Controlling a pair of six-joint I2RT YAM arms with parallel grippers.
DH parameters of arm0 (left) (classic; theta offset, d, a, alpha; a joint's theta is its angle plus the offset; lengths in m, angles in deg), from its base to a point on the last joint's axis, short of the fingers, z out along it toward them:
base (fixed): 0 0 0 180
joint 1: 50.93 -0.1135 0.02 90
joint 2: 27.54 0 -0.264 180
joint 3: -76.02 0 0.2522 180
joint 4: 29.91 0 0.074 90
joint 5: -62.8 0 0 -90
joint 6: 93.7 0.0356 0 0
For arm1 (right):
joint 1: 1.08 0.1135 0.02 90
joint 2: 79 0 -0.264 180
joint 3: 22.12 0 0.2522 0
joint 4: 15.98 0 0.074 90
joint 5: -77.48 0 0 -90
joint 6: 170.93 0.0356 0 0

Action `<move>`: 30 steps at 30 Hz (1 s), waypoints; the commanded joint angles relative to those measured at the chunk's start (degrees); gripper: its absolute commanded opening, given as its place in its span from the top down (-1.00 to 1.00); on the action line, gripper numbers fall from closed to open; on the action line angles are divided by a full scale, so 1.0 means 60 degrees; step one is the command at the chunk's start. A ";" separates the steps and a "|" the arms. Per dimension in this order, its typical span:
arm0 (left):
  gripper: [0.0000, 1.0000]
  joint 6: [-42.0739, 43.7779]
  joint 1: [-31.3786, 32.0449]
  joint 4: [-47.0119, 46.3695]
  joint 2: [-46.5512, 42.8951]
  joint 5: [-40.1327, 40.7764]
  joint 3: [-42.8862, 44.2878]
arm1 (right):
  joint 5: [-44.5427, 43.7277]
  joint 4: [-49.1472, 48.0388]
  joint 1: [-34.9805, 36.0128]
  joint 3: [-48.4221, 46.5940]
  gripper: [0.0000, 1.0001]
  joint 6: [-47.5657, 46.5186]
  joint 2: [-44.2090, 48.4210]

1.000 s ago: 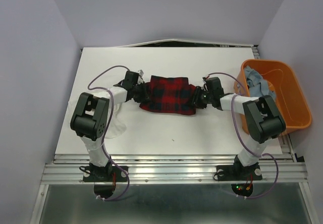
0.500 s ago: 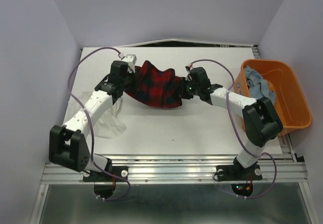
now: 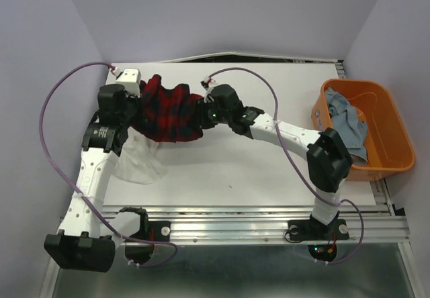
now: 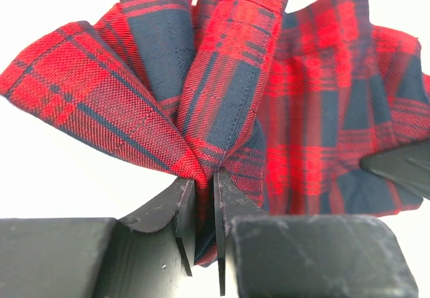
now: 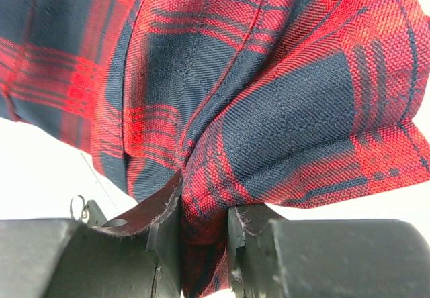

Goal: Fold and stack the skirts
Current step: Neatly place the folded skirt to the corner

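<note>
My left gripper should carry on moving the plaid skirt [image 3: 170,115] over until it lies on top, because that skirt hangs spread out from both grippers next to the thin white skirt [image 3: 140,164].
The red-and-black plaid skirt [image 3: 168,113] hangs bunched in the air between my two grippers, over the table's left half. My left gripper [image 3: 138,103] is shut on its left end; the cloth [image 4: 222,110] is pinched between the fingers [image 4: 185,207]. My right gripper [image 3: 205,113] is shut on its right end, with plaid cloth [image 5: 269,110] clamped in the jaws. The thin white skirt [image 3: 138,164] lies on the table below the left arm. The light blue denim skirt [image 3: 346,117] sits in the orange tub; its buttons do not show.
The orange plastic tub [image 3: 386,133] stands at the table's right edge. Purple walls close in the left, back and right. The right arm reaches across the table's middle to the left.
Both grippers have lifted the plaid skirt off the table and carried it left and toward the back. The cloth has bunched up between them. The left arm has stretched out.
</note>
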 commanded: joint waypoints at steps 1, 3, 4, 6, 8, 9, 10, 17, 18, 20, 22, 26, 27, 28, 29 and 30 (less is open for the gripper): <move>1.00 0.0841 -0.0915 0.0395 -0.0618 -0.0226 0.0420 | -0.0118 -0.0577 0.0685 -0.1081 0.99 -0.0241 -0.0558; 1.00 0.1207 -0.1719 0.0586 -0.0809 -0.0460 0.0274 | -0.0279 -0.0896 0.0992 -0.1477 0.99 -0.0256 -0.0909; 1.00 0.1339 -0.1970 0.0630 -0.0853 -0.0547 0.0273 | -0.0323 -0.0899 0.1096 -0.1609 0.99 -0.0242 -0.1027; 1.00 0.1762 -0.2775 0.0688 -0.0941 -0.0914 0.0010 | -0.0338 -0.1001 0.1402 -0.1902 0.99 -0.0300 -0.1247; 1.00 0.2071 -0.3361 0.0674 -0.0897 -0.1439 -0.0253 | -0.0397 -0.1118 0.1594 -0.2078 0.99 -0.0387 -0.1599; 1.00 0.2319 -0.3929 0.0631 -0.0868 -0.1601 -0.0356 | -0.0469 -0.1264 0.1595 -0.2253 0.99 -0.0417 -0.1745; 1.00 0.2496 -0.4211 0.0572 -0.0853 -0.1777 -0.0458 | -0.0557 -0.1338 0.1725 -0.2356 0.99 -0.0403 -0.2065; 1.00 0.3756 -0.5648 -0.0540 -0.0371 -0.2204 -0.1791 | -0.0909 -0.1952 0.2121 -0.3104 0.99 -0.0505 -0.3428; 1.00 0.3873 -0.5736 -0.0658 -0.0283 -0.2204 -0.1937 | -0.0880 -0.2041 0.2122 -0.3119 0.99 -0.0505 -0.3561; 1.00 0.4122 -0.5854 -0.0994 -0.0165 -0.2131 -0.2404 | -0.0808 -0.2202 0.2224 -0.3119 0.99 -0.0505 -0.3840; 1.00 0.4430 -0.5898 -0.1493 0.0069 -0.1911 -0.2685 | -0.0705 -0.2305 0.2311 -0.3192 0.98 -0.0403 -0.4294; 1.00 0.4826 -0.5898 -0.2240 0.0581 -0.1472 -0.3431 | -0.0485 -0.2378 0.2312 -0.3295 0.89 -0.0388 -0.4837; 1.00 0.4870 -0.5898 -0.2531 0.0843 -0.1239 -0.3549 | -0.0456 -0.2408 0.2399 -0.3280 0.80 -0.0344 -0.4866; 1.00 0.4943 -0.5898 -0.2679 0.0991 -0.1077 -0.3710 | -0.0368 -0.2422 0.2400 -0.3237 0.74 -0.0315 -0.4896; 1.00 0.4973 -0.5898 -0.2796 0.1152 -0.0960 -0.3769 | -0.0353 -0.2408 0.2400 -0.3236 0.67 -0.0286 -0.4910; 0.96 0.5031 -0.5898 -0.3030 0.1458 -0.0698 -0.3828 | -0.0338 -0.2335 0.2400 -0.3222 0.50 -0.0256 -0.4896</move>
